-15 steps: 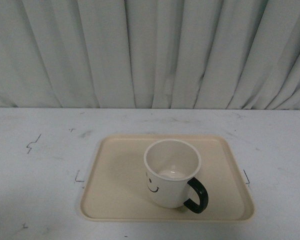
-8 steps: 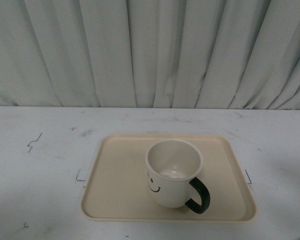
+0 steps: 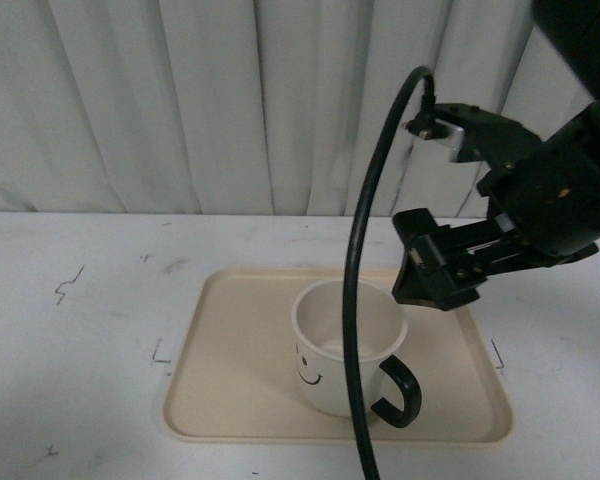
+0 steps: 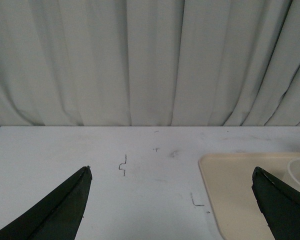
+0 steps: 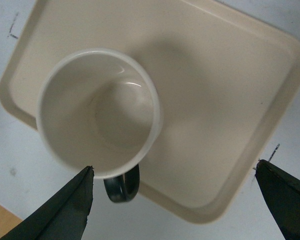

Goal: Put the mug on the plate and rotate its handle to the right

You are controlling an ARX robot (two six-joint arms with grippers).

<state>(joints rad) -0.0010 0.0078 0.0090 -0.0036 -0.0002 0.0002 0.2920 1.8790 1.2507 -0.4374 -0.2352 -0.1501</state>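
Observation:
The mug [image 3: 330, 382] will show its whole smiley in front when I turn it, because the black smiley [image 3: 308, 372] goes out of sight around the mug's side.
The cream-white mug [image 3: 325, 372] with a black smiley stands upright on the beige plate [image 3: 230, 370], near its front middle. Its black handle [image 3: 400, 392] points to the front right. My right gripper [image 3: 432, 280] is open and empty; it hovers above the plate just right of and behind the mug's rim, touching nothing. The right wrist view looks down into the empty mug [image 5: 100, 112], with the handle [image 5: 122, 186] and plate [image 5: 230, 100] below the open right gripper [image 5: 175, 200]. My left gripper [image 4: 172, 200] is open and empty over bare table, left of the plate's corner [image 4: 240, 190].
A black cable [image 3: 355, 300] from the right arm hangs in front of the mug in the front view. A pleated white curtain [image 3: 230, 100] closes off the back of the white table [image 3: 70, 340]. Small pen marks [image 3: 68, 285] lie on the table.
My right arm has come into the front view from the right and now hangs over the plate beside the mug. The mug and plate have not moved.

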